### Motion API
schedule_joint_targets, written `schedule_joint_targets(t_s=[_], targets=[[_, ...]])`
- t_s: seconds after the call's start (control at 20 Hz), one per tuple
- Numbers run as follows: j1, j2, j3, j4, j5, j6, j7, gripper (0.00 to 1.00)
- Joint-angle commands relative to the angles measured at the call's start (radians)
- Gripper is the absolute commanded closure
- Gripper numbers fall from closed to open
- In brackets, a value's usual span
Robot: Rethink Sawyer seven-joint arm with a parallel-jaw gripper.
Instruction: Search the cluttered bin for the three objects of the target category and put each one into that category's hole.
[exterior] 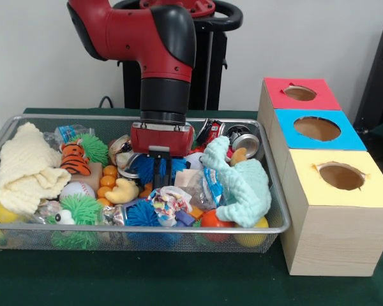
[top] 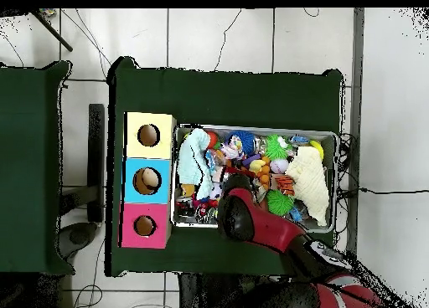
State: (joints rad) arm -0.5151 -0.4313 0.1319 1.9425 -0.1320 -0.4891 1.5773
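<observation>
I expect the rest of a spiky blue ball to be hidden under the small white printed cloth [exterior: 171, 203], because blue spikes [exterior: 141, 214] stick out beside it.
The wire-mesh bin [exterior: 147, 227] is full of toys. The pale-yellow knitted cloth [exterior: 24, 171] lies at its left end. The mint-green knitted cloth [exterior: 241, 183] is draped at its right end. The small white printed cloth [exterior: 170, 201] lies near the front rim. My gripper [exterior: 159, 173] hangs straight down into the middle of the clutter, just behind the printed cloth. Its fingers are close together, and a spiky blue ball [exterior: 143, 169] shows around them. The blue-topped box's hole [exterior: 316, 128] is to the right. In the overhead view my arm [top: 243, 214] hides the gripper.
The red-topped box [exterior: 300, 93] and the yellow-topped box [exterior: 341, 176] flank the blue one. In the bin are a toy tiger [exterior: 75, 159], a baseball [exterior: 77, 190], green spiky balls [exterior: 80, 210], a can [exterior: 246, 141] and small orange balls [exterior: 107, 182]. The overhead view shows the bin [top: 337, 183], the mint cloth [top: 194, 158] and the yellow cloth [top: 308, 183].
</observation>
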Motion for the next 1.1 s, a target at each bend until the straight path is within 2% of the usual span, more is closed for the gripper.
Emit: schedule_joint_targets(t_s=[0.05,0.15,0.25,0.35,0.5,0.6,1.1], targets=[[-0.002,0.028,0.035,-0.121,-0.013,-0.057,0.195,1.0],[0.005,0.023,0.025,-0.116,-0.006,-0.054,0.191,1.0],[0.018,-0.009,0.013,-0.09,0.014,-0.003,0.182,1.0],[0.046,-0.058,-0.019,-0.035,0.048,0.031,0.185,1.0],[0.084,-0.179,-0.057,0.064,0.078,0.102,0.192,1.0],[0.087,-0.215,-0.057,0.077,0.072,0.145,0.185,1.0],[0.119,-0.286,-0.082,0.112,0.081,0.217,0.199,1.0]])
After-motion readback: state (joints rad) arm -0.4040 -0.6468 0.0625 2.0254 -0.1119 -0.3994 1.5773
